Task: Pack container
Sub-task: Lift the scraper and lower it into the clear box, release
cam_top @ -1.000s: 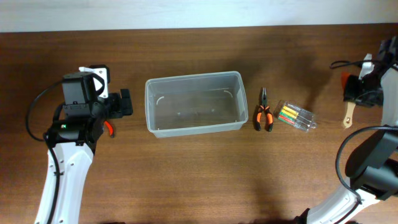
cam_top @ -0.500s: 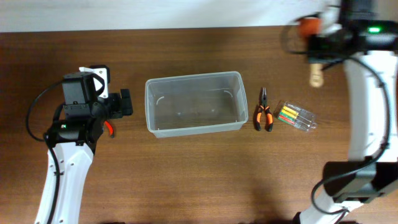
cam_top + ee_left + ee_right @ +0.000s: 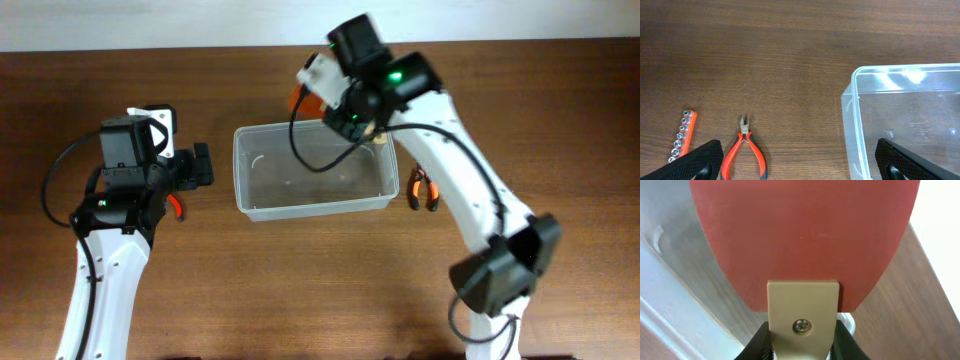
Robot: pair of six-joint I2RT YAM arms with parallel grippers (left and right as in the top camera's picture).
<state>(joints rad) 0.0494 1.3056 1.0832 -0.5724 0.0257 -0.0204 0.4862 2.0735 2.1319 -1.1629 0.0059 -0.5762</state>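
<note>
I should keep moving the scraper [image 3: 308, 101] over the tub's empty bottom [image 3: 318, 178] with my right gripper until the scraper's blade clears the tub's rim, then let go, because the blade still sticks out past the tub's far rim.
The container [image 3: 315, 205] is a clear plastic tub at the table's middle; its left end shows in the left wrist view [image 3: 855, 100]. My right gripper [image 3: 347, 113] hangs over the tub's back right part, shut on a scraper with a wooden handle [image 3: 802, 322] and a red blade [image 3: 805, 240]; the blade [image 3: 298, 98] pokes out past the back rim. My left gripper [image 3: 205, 167] is open and empty just left of the tub, its fingers [image 3: 700, 160] straddling red-handled pliers [image 3: 745, 152] and the tub's left wall.
An orange socket rail [image 3: 682, 135] lies left of the red pliers. Orange-and-black pliers [image 3: 422, 190] lie right of the tub, partly under my right arm. The table's back edge runs along the top.
My right arm has swung from the far right to over the tub's back right part, carrying the scraper. The left arm has not moved.
</note>
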